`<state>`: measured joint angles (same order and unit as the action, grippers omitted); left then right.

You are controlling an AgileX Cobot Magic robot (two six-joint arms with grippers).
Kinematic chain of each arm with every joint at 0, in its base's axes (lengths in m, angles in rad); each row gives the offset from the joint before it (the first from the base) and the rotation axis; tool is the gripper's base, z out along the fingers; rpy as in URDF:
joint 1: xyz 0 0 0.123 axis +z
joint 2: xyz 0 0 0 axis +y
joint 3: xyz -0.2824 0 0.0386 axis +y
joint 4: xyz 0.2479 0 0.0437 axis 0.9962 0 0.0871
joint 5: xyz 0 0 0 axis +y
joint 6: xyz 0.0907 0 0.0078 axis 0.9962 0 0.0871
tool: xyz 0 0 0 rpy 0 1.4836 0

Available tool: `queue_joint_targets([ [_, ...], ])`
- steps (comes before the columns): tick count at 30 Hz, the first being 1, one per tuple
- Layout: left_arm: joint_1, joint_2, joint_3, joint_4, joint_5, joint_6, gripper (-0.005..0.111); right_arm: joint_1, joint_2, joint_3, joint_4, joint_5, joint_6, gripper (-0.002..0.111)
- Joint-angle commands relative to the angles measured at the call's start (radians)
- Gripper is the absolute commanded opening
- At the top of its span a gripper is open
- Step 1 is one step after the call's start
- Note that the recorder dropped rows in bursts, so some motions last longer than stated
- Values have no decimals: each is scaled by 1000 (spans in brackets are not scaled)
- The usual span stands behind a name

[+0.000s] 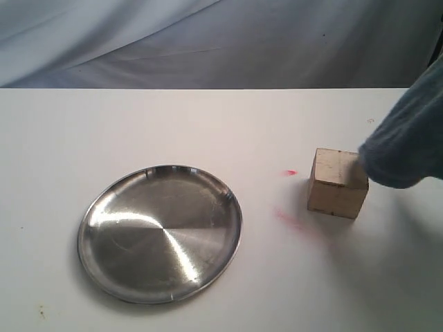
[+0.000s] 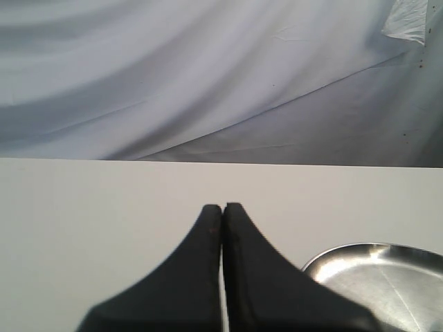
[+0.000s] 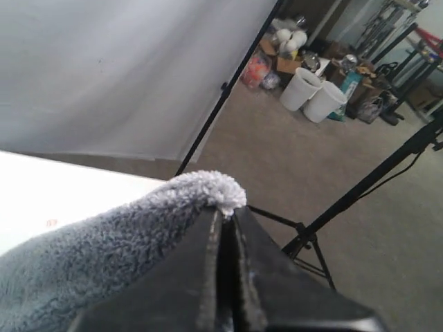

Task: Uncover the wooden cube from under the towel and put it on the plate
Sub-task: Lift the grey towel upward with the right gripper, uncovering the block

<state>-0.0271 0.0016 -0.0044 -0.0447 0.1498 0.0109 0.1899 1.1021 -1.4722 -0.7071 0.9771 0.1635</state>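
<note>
The towel is in my right gripper past the table's edge, and its lower end point(image 1: 368, 164) is against the cube. So next I move the towel across beyond the plate point(image 1: 43, 228).
The pale wooden cube point(image 1: 337, 183) stands uncovered on the white table, right of centre. The dark grey towel point(image 1: 408, 135) hangs lifted at the right edge, its lower end touching the cube's right top corner. In the right wrist view my right gripper point(image 3: 225, 211) is shut on a fold of the towel point(image 3: 104, 249), past the table's edge. The round steel plate point(image 1: 160, 232) lies empty, left of the cube. My left gripper point(image 2: 223, 207) is shut with nothing in it, above the table beside the plate's rim point(image 2: 325, 254). Neither gripper shows in the exterior view.
Two small pink marks point(image 1: 289, 173) sit on the table between the plate and the cube. A grey cloth backdrop point(image 1: 208, 41) hangs behind the table's far edge. Off the table, stands and buckets point(image 3: 311, 93) are on the floor.
</note>
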Motion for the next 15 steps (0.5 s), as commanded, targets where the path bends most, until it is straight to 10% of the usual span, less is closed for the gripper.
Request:
queue_joint_targets([
  [1,-1,-2,4,1,-2,-3,1,-2,-1,-42,-20,13,-6,0],
  [15,-1,-2,4,1,-2,-1,1,-45,192,77,16,48,-5,0],
])
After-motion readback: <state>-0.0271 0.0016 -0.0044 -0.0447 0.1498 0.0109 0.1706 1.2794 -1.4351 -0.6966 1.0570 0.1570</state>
